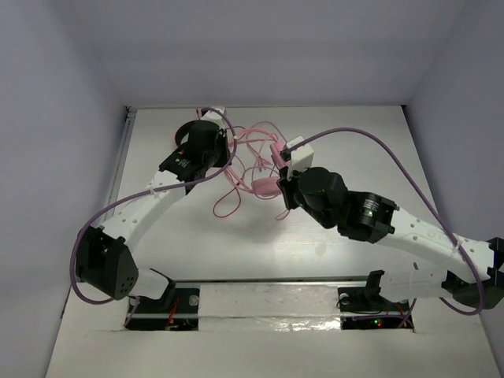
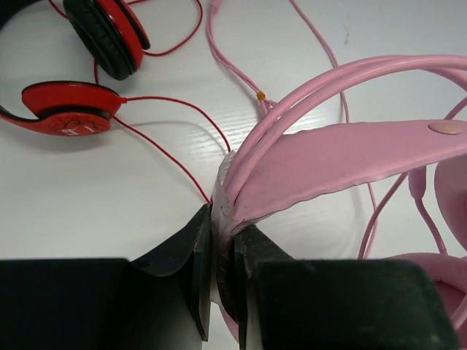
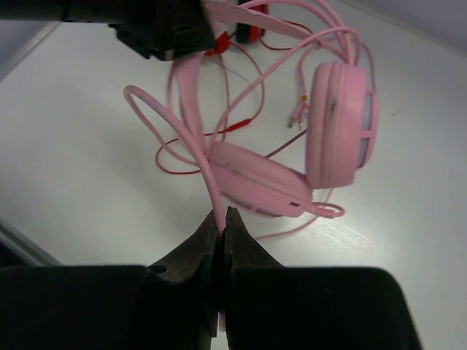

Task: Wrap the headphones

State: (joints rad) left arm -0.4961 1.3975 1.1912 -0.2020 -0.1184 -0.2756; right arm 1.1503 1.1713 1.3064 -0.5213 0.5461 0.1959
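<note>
My right gripper should keep going past the standing cup (image 3: 336, 124) and let go of the cable behind it. My left gripper is holding the headband, with the cable looping slack (image 3: 146, 106).
The pale-pink headphones (image 1: 264, 186) are held up above the table's middle back between my two grippers. In the right wrist view one cup (image 3: 339, 120) hangs on edge and the other cup (image 3: 255, 179) hangs flat. My left gripper (image 2: 222, 219) is shut on the middle of the pink headband (image 2: 350, 157); in the top view it (image 1: 223, 150) is at the headphones' left. My right gripper (image 3: 222, 215) is shut on the thin pink cable (image 3: 197, 138), just in front of the flat cup; in the top view it (image 1: 283, 172) is on the right. Loose cable loops (image 1: 253, 140) lie behind.
Smaller red-and-black headphones (image 2: 69, 109) with a red cable (image 2: 175, 109) lie left of the pink ones, and the red cable loops (image 1: 228, 206) toward the front. White walls enclose the table on three sides. My left gripper's body (image 3: 160, 29) shows beyond the pink cups.
</note>
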